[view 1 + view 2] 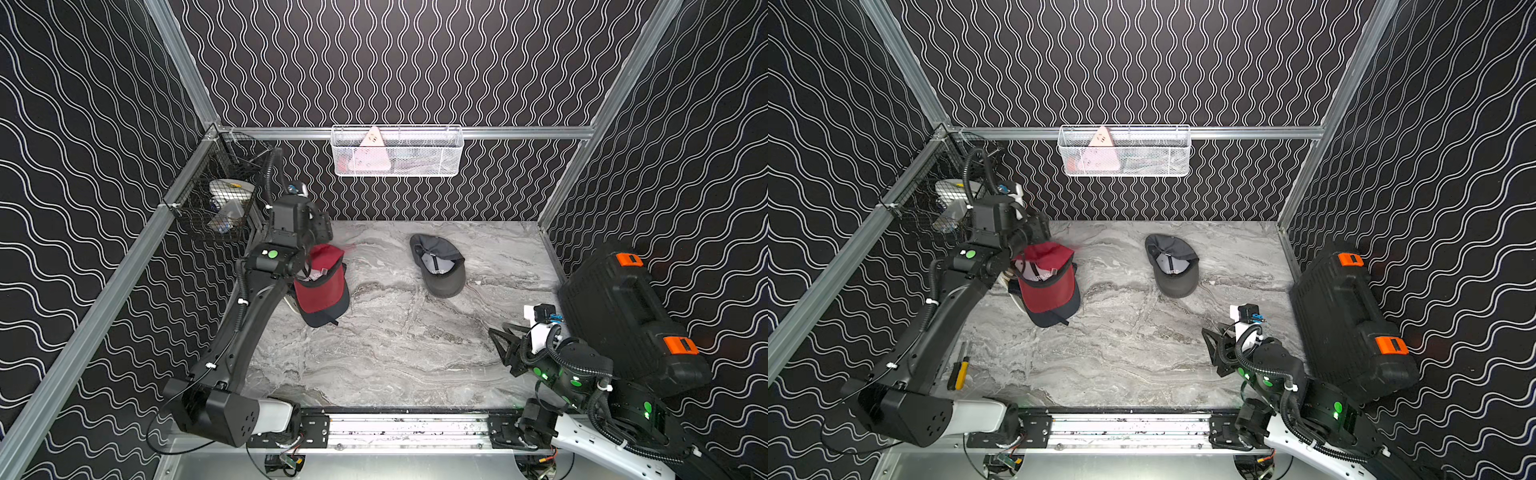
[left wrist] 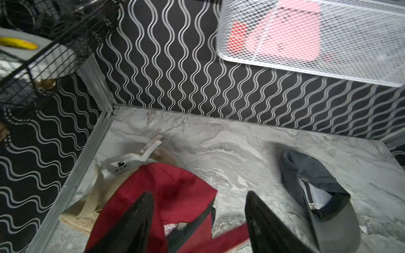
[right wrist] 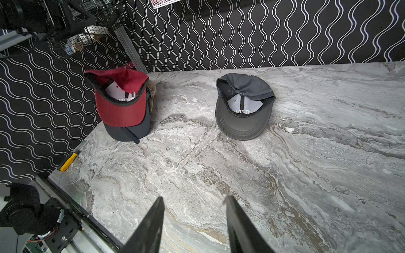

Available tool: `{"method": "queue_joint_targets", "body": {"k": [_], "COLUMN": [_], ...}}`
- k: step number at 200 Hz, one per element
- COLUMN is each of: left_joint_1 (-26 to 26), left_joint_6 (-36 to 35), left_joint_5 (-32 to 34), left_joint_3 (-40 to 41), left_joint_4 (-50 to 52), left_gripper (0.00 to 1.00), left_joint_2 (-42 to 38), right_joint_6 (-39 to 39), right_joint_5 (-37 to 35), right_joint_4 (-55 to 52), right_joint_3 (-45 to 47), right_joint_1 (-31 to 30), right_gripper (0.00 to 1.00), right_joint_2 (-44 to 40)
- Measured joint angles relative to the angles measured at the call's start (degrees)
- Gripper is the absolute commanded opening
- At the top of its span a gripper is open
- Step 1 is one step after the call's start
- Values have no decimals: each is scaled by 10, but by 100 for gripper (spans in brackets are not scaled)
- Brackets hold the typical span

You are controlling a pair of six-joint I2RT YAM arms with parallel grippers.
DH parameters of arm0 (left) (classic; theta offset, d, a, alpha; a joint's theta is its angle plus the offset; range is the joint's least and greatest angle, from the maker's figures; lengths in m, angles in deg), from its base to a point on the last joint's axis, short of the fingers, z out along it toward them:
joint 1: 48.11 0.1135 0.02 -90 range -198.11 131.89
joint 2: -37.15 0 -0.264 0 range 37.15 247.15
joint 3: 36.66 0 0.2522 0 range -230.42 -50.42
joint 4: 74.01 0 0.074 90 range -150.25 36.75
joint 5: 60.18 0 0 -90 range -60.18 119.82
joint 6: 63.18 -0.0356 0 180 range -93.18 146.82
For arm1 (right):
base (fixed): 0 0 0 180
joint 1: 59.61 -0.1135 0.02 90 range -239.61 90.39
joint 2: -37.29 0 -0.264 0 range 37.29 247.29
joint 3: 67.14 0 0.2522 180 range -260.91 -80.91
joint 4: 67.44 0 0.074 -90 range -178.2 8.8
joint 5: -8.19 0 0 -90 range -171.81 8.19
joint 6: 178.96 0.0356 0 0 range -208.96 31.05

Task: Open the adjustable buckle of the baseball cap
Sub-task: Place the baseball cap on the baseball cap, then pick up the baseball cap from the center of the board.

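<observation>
The grey cap's opening (image 1: pixel 436 262) faces up, clear of the red cap, so my left gripper should keep moving across until it closes on the grey cap's side edge (image 1: pixel 421 265).
A red baseball cap (image 1: pixel 322 286) (image 3: pixel 121 107) lies upside down on a dark navy cap (image 1: pixel 326 318) at the left of the marble table. My left gripper (image 2: pixel 199 193) hangs open just above its back part. One finger (image 2: pixel 135 219) is over the red crown. A loose red strap (image 2: pixel 228 239), blurred, runs across the gap toward the other finger. I cannot make out the buckle itself. A grey cap (image 1: pixel 440 270) (image 2: pixel 324 197) lies upside down near the back middle. My right gripper (image 3: pixel 195 197) stands open and empty over bare table at the front right (image 1: pixel 505 353).
A cream cap (image 2: pixel 103 190) lies under the red one by the left wall. A black case with orange latches (image 1: pixel 623 316) fills the right side. A white mesh basket (image 1: pixel 397 151) hangs on the back wall, a black wire basket (image 1: pixel 220 199) in the left corner. A yellow-handled tool (image 1: pixel 959 372) lies front left.
</observation>
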Motion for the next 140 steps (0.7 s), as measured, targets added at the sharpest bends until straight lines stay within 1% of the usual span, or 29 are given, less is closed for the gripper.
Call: {"method": "queue_joint_targets", "body": {"k": [22, 58, 81, 101, 140], "left_joint_1": [-64, -116, -134, -143, -160], "left_joint_6": [-29, -38, -33, -13, 25], "left_joint_5": [4, 0, -22, -39, -92], "left_joint_3": [0, -7, -7, -5, -3], "left_joint_4": [-13, -18, -20, -27, -44], "left_gripper": [71, 71, 71, 72, 72], "left_joint_2": [2, 33, 56, 82, 143], "right_joint_6": [0, 0, 0, 0, 0], "right_joint_5": [0, 0, 0, 0, 0], "right_joint_4": [0, 0, 0, 0, 0], "right_joint_3": [0, 0, 0, 0, 0], "right_joint_1": [0, 0, 0, 0, 0], "right_gripper": [47, 48, 48, 48, 48], "right_joint_2": [-1, -1, -2, -5, -5]}}
